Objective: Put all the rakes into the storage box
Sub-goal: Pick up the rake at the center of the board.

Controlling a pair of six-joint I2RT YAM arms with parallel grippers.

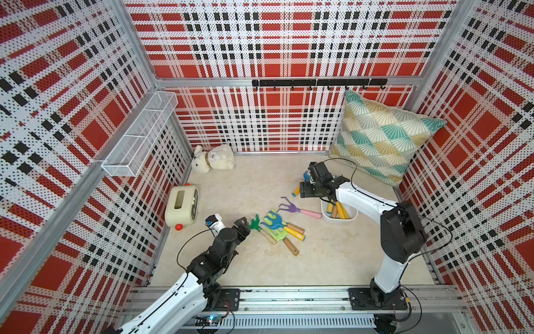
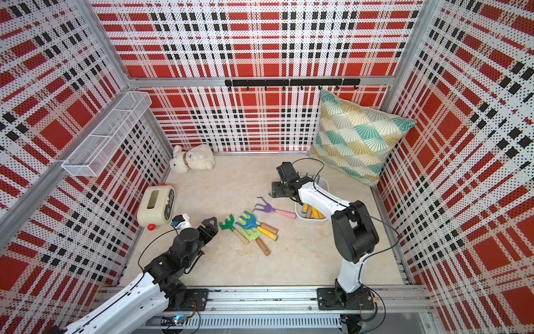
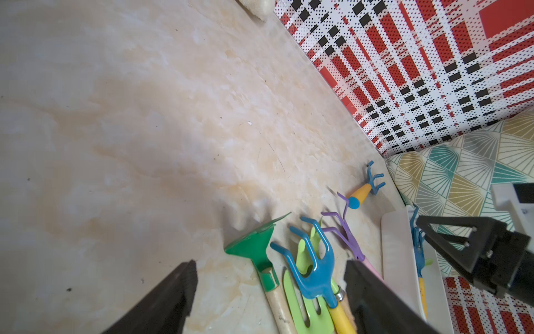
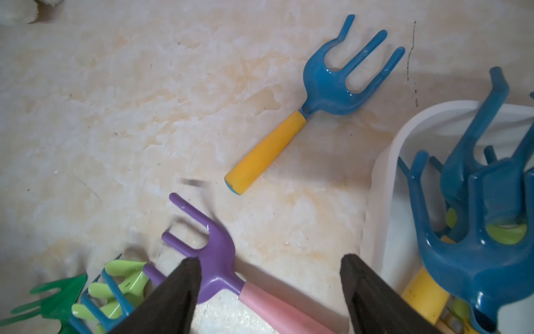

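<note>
The blue rake [image 4: 329,92] is clear of the purple rake and the storage box. My right gripper carries on going down until its fingers are on both sides of the yellow handle [image 1: 296,191].
The white storage box [image 1: 326,214] [image 4: 404,138] stands at the right of the floor and holds several blue-headed, yellow-handled rakes [image 4: 476,231]. My right gripper [image 4: 268,274] [image 1: 304,192] hangs open beside the box, above a purple rake with a pink handle [image 1: 299,211] [image 4: 213,254], and holds nothing. A blue rake with a yellow handle [image 4: 326,81] lies on the floor just past it. My left gripper [image 3: 270,277] [image 1: 245,227] is open and low next to a pile of tools: a green rake [image 3: 254,245], a blue rake [image 3: 315,271] and a lime one.
A cream box with a slot and red knob [image 1: 182,205] stands at the left wall and a plush toy [image 1: 212,158] lies at the back. A patterned pillow [image 1: 381,136] leans in the back right corner. A wire-mesh basket [image 1: 138,136] hangs on the left wall.
</note>
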